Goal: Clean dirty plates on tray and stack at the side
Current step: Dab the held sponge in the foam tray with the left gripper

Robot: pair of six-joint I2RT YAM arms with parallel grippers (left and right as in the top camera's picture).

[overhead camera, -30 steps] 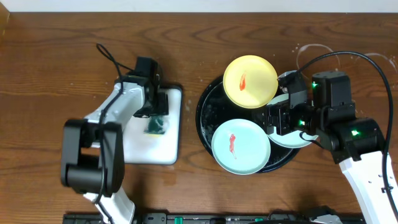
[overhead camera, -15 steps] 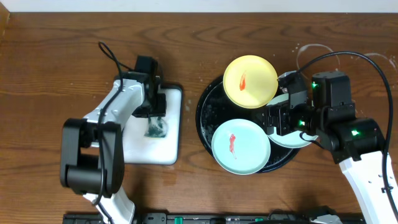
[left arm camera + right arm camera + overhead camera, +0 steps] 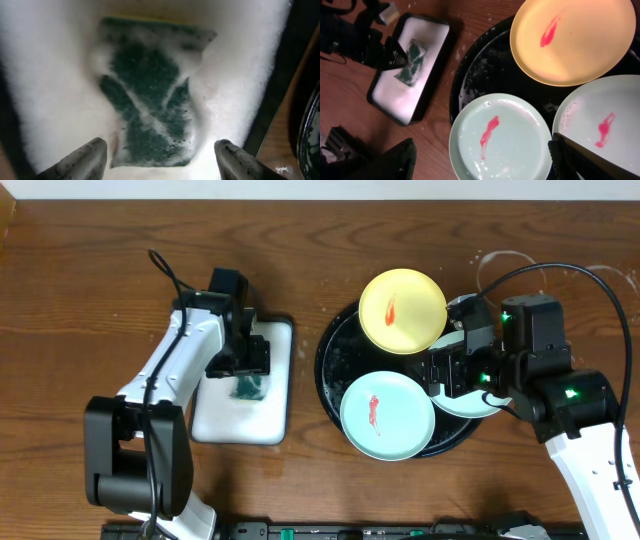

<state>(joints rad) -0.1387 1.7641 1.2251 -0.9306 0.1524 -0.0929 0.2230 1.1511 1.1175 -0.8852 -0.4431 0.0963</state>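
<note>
My left gripper is open over the sponge. The sponge's green side [image 3: 145, 72] has only foam patches, so I should grip it and squeeze it down in the foam [image 3: 248, 388] before wiping the yellow plate.
Three plates lie on the round black tray [image 3: 333, 345]: a yellow plate [image 3: 402, 310] at the back, a mint plate [image 3: 387, 416] at the front, and a second pale plate [image 3: 470, 402] at the right, partly hidden under my right arm. Each has a red smear. The right wrist view shows the yellow plate [image 3: 572, 40], the front mint plate [image 3: 500, 137] and the right plate [image 3: 600, 125]. My right gripper [image 3: 480, 160] is open and empty above the plates, one finger at the right plate's edge. My left gripper [image 3: 160, 160] is open just above the green sponge [image 3: 150, 95].
The black rectangular tray [image 3: 235, 420] is full of white foam and stands left of the round black tray, with the sponge [image 3: 248, 386] in it. Bare brown tabletop [image 3: 90, 290] lies to the left and back. Whitish ring stains [image 3: 500, 265] mark the wood at the back right.
My left arm has swung and its gripper has shifted a little over the sponge in the black rectangular tray. The right arm and the plates have not moved.
</note>
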